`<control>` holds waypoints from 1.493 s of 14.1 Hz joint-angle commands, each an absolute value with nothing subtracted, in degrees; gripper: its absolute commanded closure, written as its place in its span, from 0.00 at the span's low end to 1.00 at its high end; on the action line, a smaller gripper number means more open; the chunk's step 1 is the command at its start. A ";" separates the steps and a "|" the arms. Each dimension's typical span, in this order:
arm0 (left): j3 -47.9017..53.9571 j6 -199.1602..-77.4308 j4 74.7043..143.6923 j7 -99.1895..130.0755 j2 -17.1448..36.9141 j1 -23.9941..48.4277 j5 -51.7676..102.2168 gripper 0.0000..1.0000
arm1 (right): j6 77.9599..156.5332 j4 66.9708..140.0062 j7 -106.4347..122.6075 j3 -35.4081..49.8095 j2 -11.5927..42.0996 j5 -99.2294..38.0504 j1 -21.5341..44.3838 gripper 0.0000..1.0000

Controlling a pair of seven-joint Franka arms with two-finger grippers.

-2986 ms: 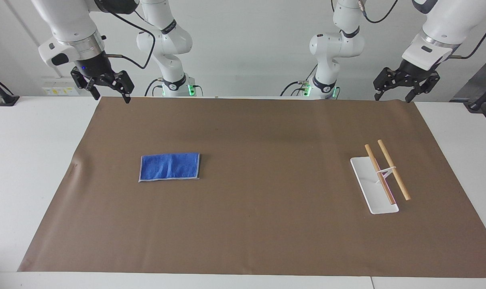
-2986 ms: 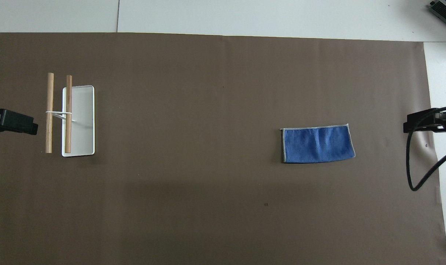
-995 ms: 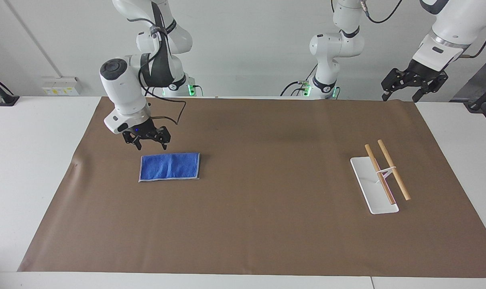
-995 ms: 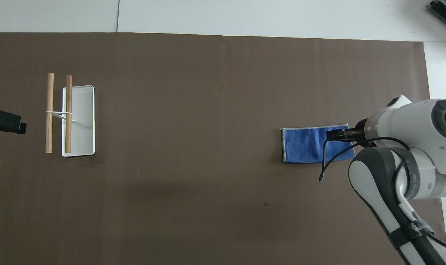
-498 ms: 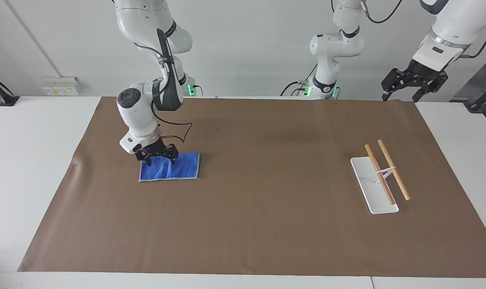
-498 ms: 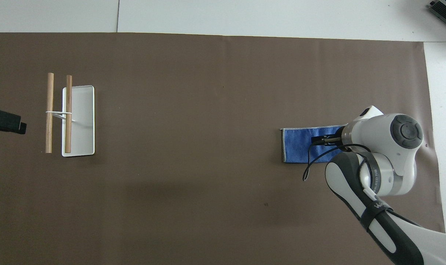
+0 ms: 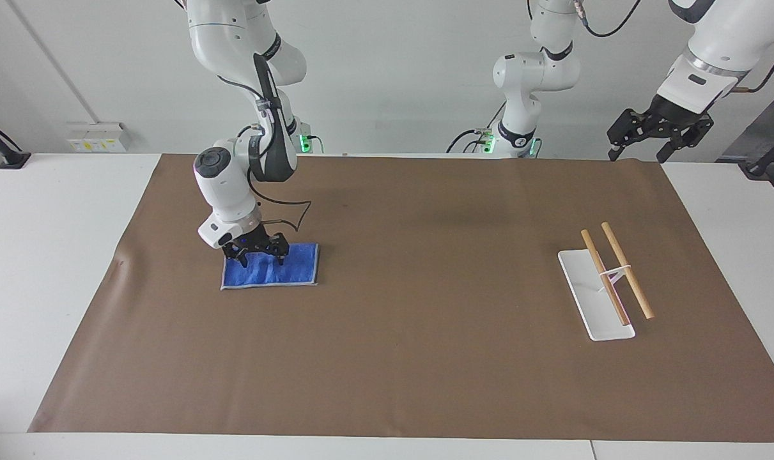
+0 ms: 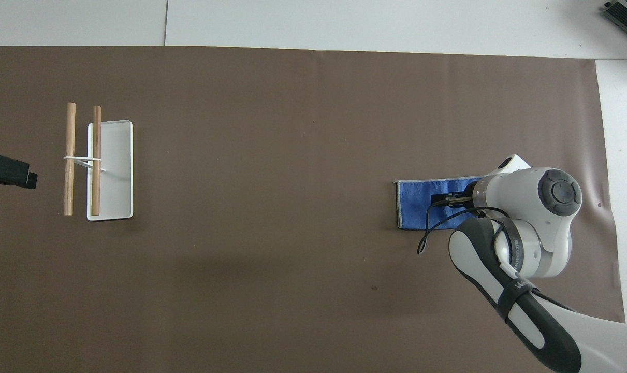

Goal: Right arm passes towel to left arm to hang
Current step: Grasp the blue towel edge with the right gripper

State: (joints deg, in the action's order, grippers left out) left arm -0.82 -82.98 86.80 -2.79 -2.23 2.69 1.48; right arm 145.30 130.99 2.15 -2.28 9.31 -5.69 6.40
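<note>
I expect the blue towel (image 8: 416, 202) to sag into loose folds when I lift it, because the thin pale hem (image 8: 398, 205) lies flat along the brown mat.
The blue towel (image 7: 278, 271) lies flat on the brown mat toward the right arm's end of the table. My right gripper (image 7: 261, 260) is down over the middle of the towel, open, with its fingertips spread and at the cloth. In the overhead view the right arm's wrist covers much of the towel (image 8: 416, 204), with the right gripper (image 8: 446, 199) over it. My left gripper (image 7: 637, 155) waits open in the air over the mat's edge at the left arm's end; only its tip (image 8: 9, 175) shows from above.
A hanging rack with a white base (image 7: 585, 287) and two wooden rods (image 7: 626, 271) stands toward the left arm's end of the table. A brown mat (image 7: 425, 332) covers most of the white table. A black cable loops from the right wrist.
The right arm came from its raised rest down to the towel; in the last half second it sank a little lower onto the cloth. The left gripper has stayed put over the last second.
</note>
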 commanded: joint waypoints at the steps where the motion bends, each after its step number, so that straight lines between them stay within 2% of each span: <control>1: -0.53 -83.06 88.51 -2.81 -3.78 2.37 0.62 0.00 | 147.22 131.57 4.22 -2.11 9.93 -7.47 6.76 0.00; 3: -0.53 -83.06 88.51 -2.81 -3.78 2.37 0.62 0.00 | 148.44 131.66 4.31 -2.11 10.19 -7.47 6.86 0.00; 6: -0.53 -83.06 88.51 -2.81 -3.78 2.37 0.62 0.00 | 148.36 131.66 4.13 -2.11 10.28 -7.47 6.86 0.59; 8: -0.53 -83.06 88.51 -2.81 -3.78 2.37 0.62 0.00 | 148.01 131.66 3.87 -2.11 10.28 -7.47 6.94 0.90; 9: -0.53 -83.06 88.51 -2.81 -3.78 2.37 0.62 0.00 | 147.75 131.31 3.69 -2.11 10.28 -7.47 7.03 1.00; 11: -0.53 -83.06 88.51 -2.81 -3.78 2.37 0.62 0.00 | 146.35 129.91 3.69 -1.41 10.02 -7.47 7.64 1.00; 14: -0.53 -83.06 88.51 -2.81 -3.69 2.37 0.62 0.00 | 139.68 125.08 3.78 -1.06 9.23 -8.78 8.09 1.00; 21: -0.53 -83.06 88.51 -2.81 -3.78 2.37 0.62 0.00 | 126.40 111.55 4.13 0.44 7.91 -27.57 8.09 1.00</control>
State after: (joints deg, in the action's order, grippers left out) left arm -0.82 -82.97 86.80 -2.79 -2.23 2.69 1.48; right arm 129.72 115.16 2.45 0.17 7.61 -22.27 8.68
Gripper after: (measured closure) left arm 0.000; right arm 0.938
